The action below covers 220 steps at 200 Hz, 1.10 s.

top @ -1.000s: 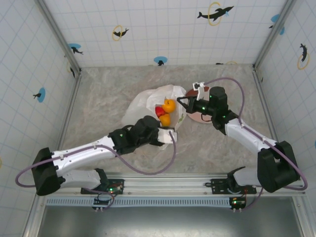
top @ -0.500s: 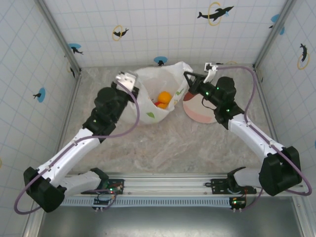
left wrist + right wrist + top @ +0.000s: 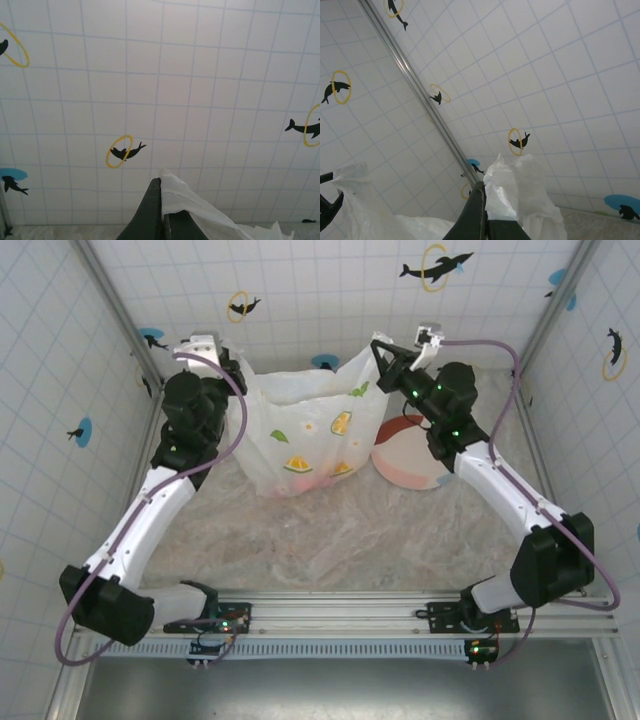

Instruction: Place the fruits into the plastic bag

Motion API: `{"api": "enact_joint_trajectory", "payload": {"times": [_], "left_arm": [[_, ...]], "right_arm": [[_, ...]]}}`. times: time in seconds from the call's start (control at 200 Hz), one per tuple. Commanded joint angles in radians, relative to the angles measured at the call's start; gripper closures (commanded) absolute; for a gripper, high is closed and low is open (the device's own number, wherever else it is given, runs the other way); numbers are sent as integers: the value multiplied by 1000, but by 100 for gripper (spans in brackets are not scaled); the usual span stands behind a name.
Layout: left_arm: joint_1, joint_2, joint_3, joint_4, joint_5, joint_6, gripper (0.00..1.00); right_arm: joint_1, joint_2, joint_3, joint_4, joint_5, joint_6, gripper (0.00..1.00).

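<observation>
The fruits sag in the bag's bottom (image 3: pixel 308 481) over clear table, so my left gripper should keep lowering the bag until its bottom meets the table (image 3: pixel 300 512), then release.
The plastic bag (image 3: pixel 305 430), white with printed citrus slices, hangs stretched between my two grippers above the back of the table. My left gripper (image 3: pixel 233 368) is shut on its left handle. My right gripper (image 3: pixel 380 348) is shut on its right handle. In the left wrist view the left gripper (image 3: pixel 162 190) pinches a fold of white plastic bag (image 3: pixel 205 212). In the right wrist view the right gripper (image 3: pixel 485 200) pinches bunched plastic bag (image 3: pixel 517 192). The fruits are inside the bag; a faint reddish-orange patch (image 3: pixel 318 480) shows through its sagging bottom.
A flat round pink plate (image 3: pixel 405 468) lies on the marbled table (image 3: pixel 330 540) just right of the bag, under the right arm. Tiled walls with dolphin prints close in the back and sides, and both wrists are close to the back wall.
Both arms have swung up and back, lifting the bag off the table by its handles. The orange and red fruits that showed in the open mouth are now hidden inside.
</observation>
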<state>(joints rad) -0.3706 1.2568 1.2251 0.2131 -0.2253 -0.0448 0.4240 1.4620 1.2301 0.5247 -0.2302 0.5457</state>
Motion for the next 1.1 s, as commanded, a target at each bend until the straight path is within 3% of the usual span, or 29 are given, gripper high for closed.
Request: {"api": "enact_joint_trajectory", "payload": {"times": [0.0,0.365,0.796,1.096], "left_arm": [[15,37,60,42,22,-49,100],[22,95,95,45,47,-59,100],[22,45,-98,41,128,-102,100],[22,8,-120,-7,174,-86,68]], "right_arm": [[-14,42,84,60,0,-11,100],[-28,153,200,55,-50,20,100],[-56,187,138,1,-120,23,100],[-77,187,119,-52,-178,25,79]]}}
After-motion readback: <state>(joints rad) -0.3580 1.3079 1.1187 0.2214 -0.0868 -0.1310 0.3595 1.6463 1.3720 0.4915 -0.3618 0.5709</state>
